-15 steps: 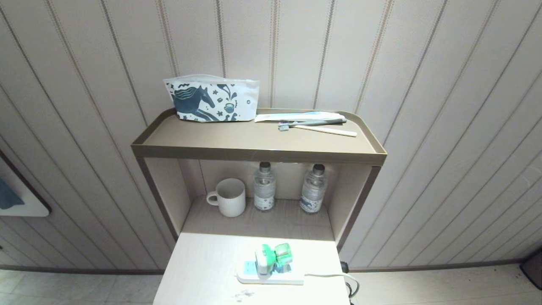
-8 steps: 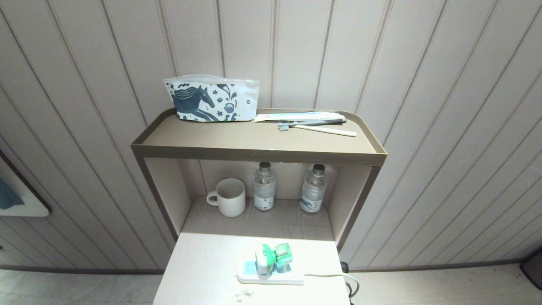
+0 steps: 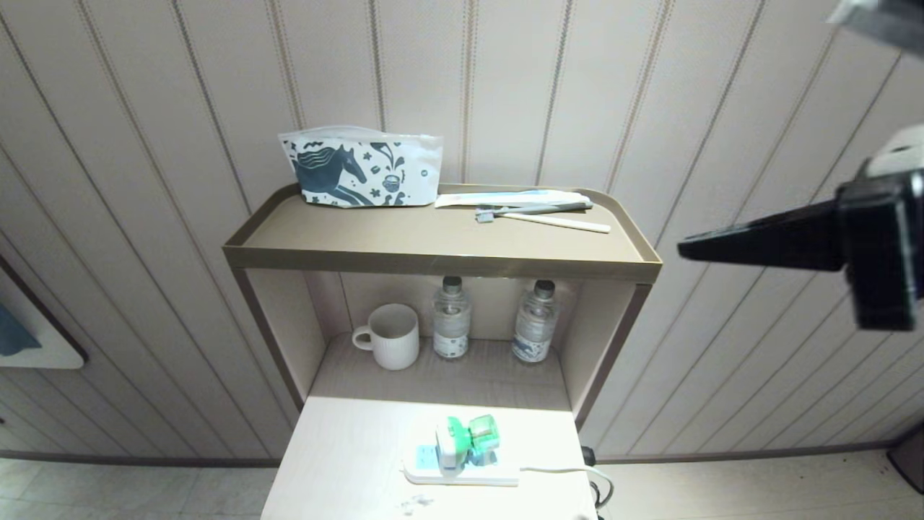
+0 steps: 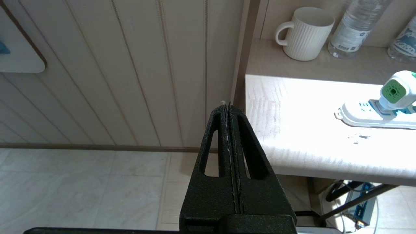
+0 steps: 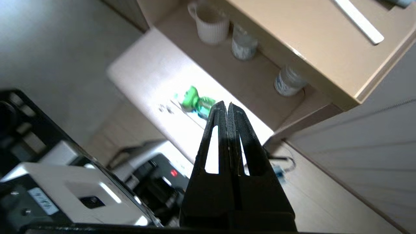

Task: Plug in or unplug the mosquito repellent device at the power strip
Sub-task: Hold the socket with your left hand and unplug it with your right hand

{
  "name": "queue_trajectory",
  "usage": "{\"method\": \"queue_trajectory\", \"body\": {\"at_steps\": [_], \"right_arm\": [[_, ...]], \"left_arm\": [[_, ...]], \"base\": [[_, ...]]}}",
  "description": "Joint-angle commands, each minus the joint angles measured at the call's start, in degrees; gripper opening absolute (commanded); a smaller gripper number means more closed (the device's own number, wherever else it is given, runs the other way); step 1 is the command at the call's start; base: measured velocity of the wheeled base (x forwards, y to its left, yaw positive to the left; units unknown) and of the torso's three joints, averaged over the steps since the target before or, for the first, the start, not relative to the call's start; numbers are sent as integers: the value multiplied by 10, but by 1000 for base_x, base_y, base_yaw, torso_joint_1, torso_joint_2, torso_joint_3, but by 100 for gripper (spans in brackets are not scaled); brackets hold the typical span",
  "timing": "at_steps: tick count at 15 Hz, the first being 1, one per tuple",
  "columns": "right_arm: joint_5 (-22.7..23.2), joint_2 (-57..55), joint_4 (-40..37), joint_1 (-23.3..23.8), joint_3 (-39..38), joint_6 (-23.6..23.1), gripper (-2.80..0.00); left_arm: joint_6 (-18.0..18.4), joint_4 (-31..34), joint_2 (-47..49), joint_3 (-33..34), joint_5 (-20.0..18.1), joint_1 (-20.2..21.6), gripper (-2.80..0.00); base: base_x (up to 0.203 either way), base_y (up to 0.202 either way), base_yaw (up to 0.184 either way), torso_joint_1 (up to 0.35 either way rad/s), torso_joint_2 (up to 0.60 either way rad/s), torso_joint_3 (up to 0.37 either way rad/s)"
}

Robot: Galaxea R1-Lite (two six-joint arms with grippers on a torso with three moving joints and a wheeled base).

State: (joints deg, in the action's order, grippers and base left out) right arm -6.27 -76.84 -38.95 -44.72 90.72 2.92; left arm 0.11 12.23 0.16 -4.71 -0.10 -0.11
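Note:
The robot's right gripper should keep going down until it is near the power strip's cable end [image 3: 515, 475] and then open, as the way past the upper shelf [image 3: 647, 265] to the power strip is clear.
The mosquito repellent device [image 3: 465, 439], white cap with a green centre and a green bottle, sits plugged into the power strip [image 3: 498, 477] near the front of the low table [image 3: 346, 462]. The left wrist view shows the device [image 4: 395, 92] on the strip [image 4: 360, 114] too. My right gripper [image 3: 684, 250] is shut and empty, held high at the right, level with the upper shelf and well above the device [image 5: 195, 100]. My left gripper [image 4: 226, 105] is shut, empty, low beside the table's left edge, outside the head view.
A white mug [image 3: 390, 337] and two water bottles [image 3: 451, 318] [image 3: 534, 321] stand in the niche behind the strip. The upper shelf [image 3: 440, 261] carries a printed pouch [image 3: 361, 170] and toothbrushes [image 3: 541, 213]. The strip's white cable [image 3: 570, 471] runs off the table's right edge.
My right arm has swung up into the head view from the right, gripper shut. The device, the strip and the left arm have not moved.

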Motion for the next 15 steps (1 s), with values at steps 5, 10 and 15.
{"method": "queue_trajectory", "body": {"at_steps": [5, 10, 15], "right_arm": [[-42, -60, -124, -85, -9, -149, -280], [-33, -102, -130, -140, -78, -204, -280], [-29, -184, -127, -156, -96, -214, -280]], "left_arm": [[1, 1, 0, 0, 0, 0, -280], [1, 1, 0, 0, 0, -1, -280], [0, 1, 0, 0, 0, 0, -280]], "base": [[0, 0, 0, 0, 0, 0], [0, 0, 0, 0, 0, 0], [0, 0, 0, 0, 0, 0]]}}
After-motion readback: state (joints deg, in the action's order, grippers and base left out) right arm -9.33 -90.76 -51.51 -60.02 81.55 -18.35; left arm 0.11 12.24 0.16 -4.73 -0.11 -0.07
